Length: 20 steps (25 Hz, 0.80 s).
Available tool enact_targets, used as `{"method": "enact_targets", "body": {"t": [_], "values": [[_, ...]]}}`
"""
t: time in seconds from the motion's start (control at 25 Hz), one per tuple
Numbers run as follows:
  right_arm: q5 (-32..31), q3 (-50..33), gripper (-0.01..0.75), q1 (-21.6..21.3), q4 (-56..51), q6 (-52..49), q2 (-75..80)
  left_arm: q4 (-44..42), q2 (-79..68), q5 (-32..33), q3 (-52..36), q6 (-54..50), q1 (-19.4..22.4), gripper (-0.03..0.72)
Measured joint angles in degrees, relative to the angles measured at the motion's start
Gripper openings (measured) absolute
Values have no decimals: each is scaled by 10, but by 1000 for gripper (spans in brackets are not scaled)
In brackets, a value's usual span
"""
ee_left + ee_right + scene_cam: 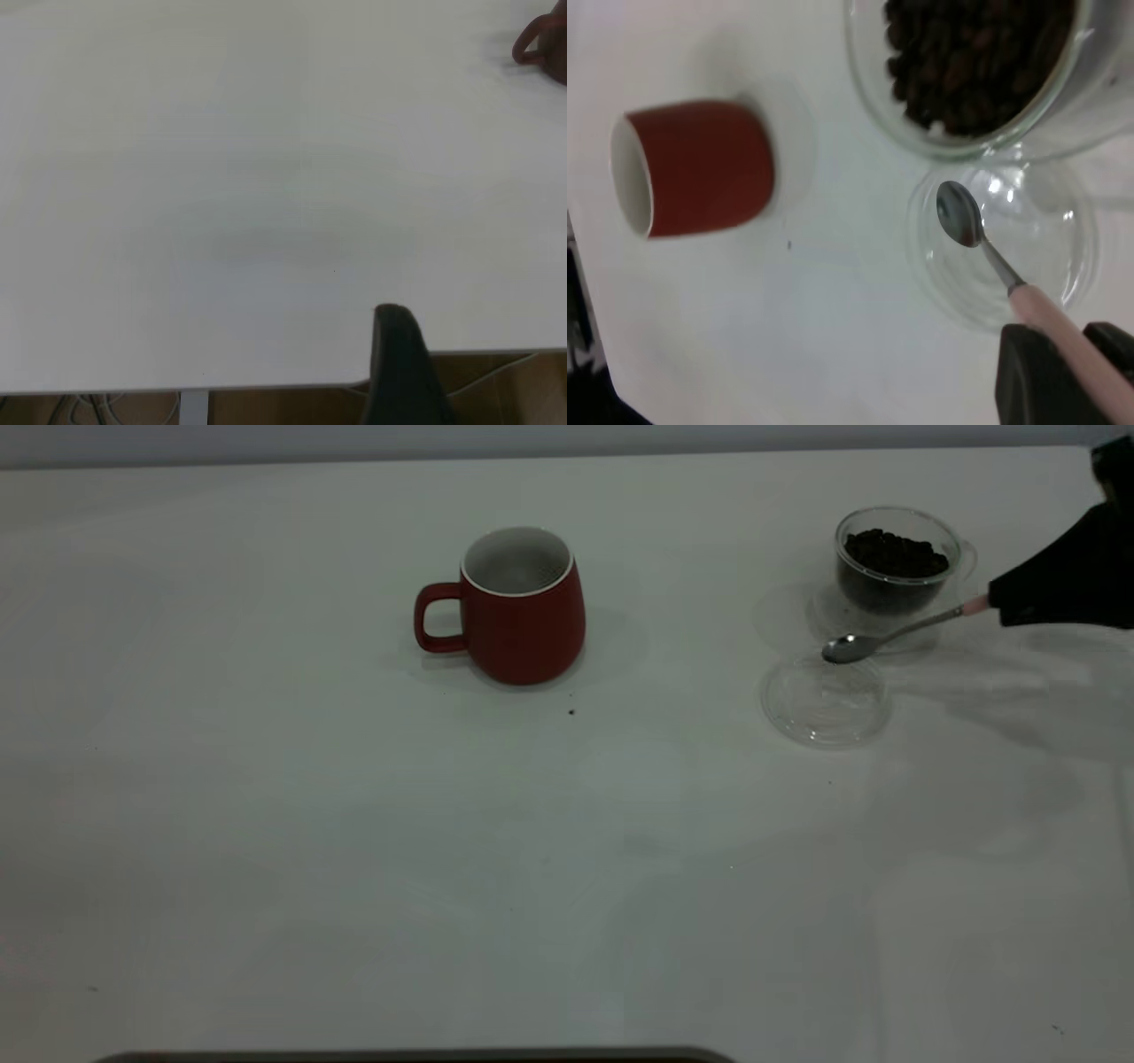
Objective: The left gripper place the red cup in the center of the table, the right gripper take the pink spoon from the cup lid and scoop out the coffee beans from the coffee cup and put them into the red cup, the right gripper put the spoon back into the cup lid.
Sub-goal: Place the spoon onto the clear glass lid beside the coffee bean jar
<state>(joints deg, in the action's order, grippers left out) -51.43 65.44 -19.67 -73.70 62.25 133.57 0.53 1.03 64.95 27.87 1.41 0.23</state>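
Observation:
I can see the pink spoon's empty bowl [847, 649] hanging over the open cup lid [827, 703], so I should keep lowering the spoon with my right gripper until its bowl rests inside, then let go.
The red cup [523, 607] stands upright at mid-table, handle toward the left, white inside showing [700, 168]. At the right the coffee cup [899, 558] holds coffee beans [895, 553] [974, 62]. In front of it lies the clear cup lid [824, 700] [1001, 243]. My right gripper [999, 607] [1072, 354] is shut on the pink spoon's handle [1054, 323]. The spoon's empty metal bowl [846, 646] [959, 212] hangs just over the lid's far edge. My left gripper [400, 354] is parked by the table edge, far from the red cup [545, 44].
The white table [310, 824] stretches wide to the left and front of the cup. A small dark speck [571, 711] lies just in front of the red cup. A dark strip [416, 1056] runs along the near edge.

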Motion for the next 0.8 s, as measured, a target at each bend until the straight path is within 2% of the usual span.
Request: {"method": "enact_targets", "body": {"t": [0.8], "values": [[3, 4, 100, 26, -17, 39, 60, 0, 0, 0, 0, 0, 0, 505]]}}
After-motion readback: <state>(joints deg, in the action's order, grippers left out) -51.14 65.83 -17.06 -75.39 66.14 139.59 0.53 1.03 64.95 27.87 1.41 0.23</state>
